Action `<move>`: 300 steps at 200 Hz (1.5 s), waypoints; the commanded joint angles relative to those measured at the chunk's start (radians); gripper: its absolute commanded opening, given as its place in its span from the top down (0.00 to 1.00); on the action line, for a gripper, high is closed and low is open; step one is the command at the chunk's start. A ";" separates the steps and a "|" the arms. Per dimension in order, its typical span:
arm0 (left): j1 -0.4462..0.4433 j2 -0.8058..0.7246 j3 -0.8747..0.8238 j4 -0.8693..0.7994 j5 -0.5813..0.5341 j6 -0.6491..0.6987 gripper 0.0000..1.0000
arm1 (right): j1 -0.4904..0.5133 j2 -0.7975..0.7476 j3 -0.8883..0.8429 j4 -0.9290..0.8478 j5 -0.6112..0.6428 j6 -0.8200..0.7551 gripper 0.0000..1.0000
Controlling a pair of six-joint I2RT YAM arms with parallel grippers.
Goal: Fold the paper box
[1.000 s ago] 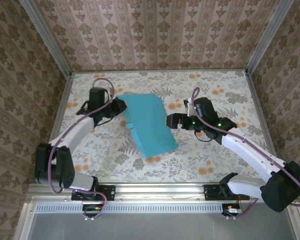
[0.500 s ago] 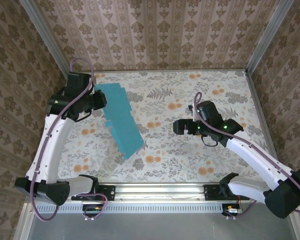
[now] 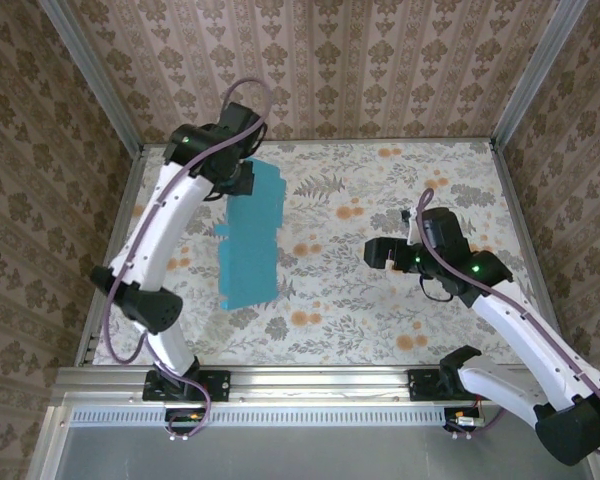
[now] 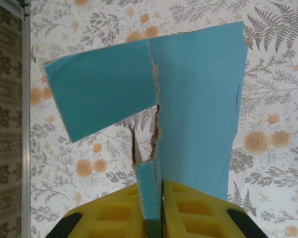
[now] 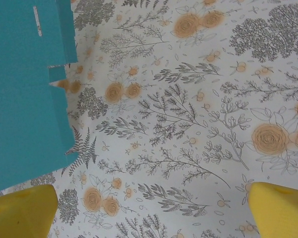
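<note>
I should swing the paper box's held edge toward the middle point(image 3: 320, 217) with my left gripper to turn it over before folding, as it hangs with its blue side point(image 3: 250, 245) up.
The paper box point(image 3: 252, 242) is a flat turquoise-blue card sheet with flaps, hanging tilted above the left half of the table. My left gripper point(image 3: 242, 178) is raised at the back left and shut on the sheet's far edge. In the left wrist view the yellow fingers point(image 4: 188, 210) pinch a blue flap, and the paper box point(image 4: 198, 109) spreads away below with a torn crease down its middle. My right gripper point(image 3: 378, 252) stands open over the table's right half, apart from the sheet. In the right wrist view the paper box point(image 5: 22, 99) lies at the upper left, beyond the yellow fingertips point(image 5: 22, 213).
The table point(image 3: 380, 310) has a floral cloth. Patterned walls close off the back and both sides, with metal posts at the corners point(image 3: 138, 150). A metal rail point(image 3: 320, 380) runs along the near edge by the arm bases.
My left arm has swung up and toward the back, carrying the sheet off the table so that it hangs lengthwise. My right gripper has drawn back to the right, away from the sheet.
</note>
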 commanded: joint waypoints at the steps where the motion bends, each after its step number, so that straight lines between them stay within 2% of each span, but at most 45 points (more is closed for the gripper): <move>1: -0.011 0.025 0.086 -0.114 -0.083 0.032 0.85 | -0.007 -0.021 -0.022 -0.035 0.010 0.019 0.00; 33: 0.031 -0.034 0.024 -0.075 -0.066 0.042 0.85 | -0.007 -0.012 -0.027 -0.022 0.004 0.027 0.00; 95: 0.148 -0.200 -0.064 -0.126 -0.157 0.085 0.86 | -0.008 0.019 -0.032 0.030 -0.027 0.055 0.00; 102: 0.184 -0.212 -0.066 -0.137 -0.169 0.091 0.86 | -0.008 0.021 -0.034 0.038 -0.031 0.058 0.00; 119: 0.193 -0.223 -0.062 -0.168 -0.194 0.105 0.86 | -0.008 0.025 -0.040 0.050 -0.035 0.064 0.00; 148: 0.161 -0.179 -0.049 -0.201 -0.198 0.093 0.87 | -0.008 0.021 -0.053 0.064 -0.035 0.070 0.00; 153: 0.119 -0.166 -0.047 -0.202 -0.198 0.087 0.87 | -0.007 0.020 -0.056 0.065 -0.034 0.070 0.00; 190: -0.029 -0.014 -0.015 -0.205 -0.187 0.019 0.87 | -0.016 0.002 -0.075 0.052 -0.021 0.063 0.00; 238: -0.163 0.176 -0.085 -0.024 -0.022 -0.056 0.84 | -0.075 -0.059 -0.101 0.005 -0.018 0.057 0.00; 267: -0.226 0.294 -0.043 0.090 0.126 -0.086 0.78 | -0.108 -0.094 -0.113 -0.027 -0.031 0.046 0.00; 300: -0.219 0.281 -0.093 0.296 0.384 -0.105 0.55 | -0.116 -0.097 -0.123 -0.026 -0.060 0.042 0.00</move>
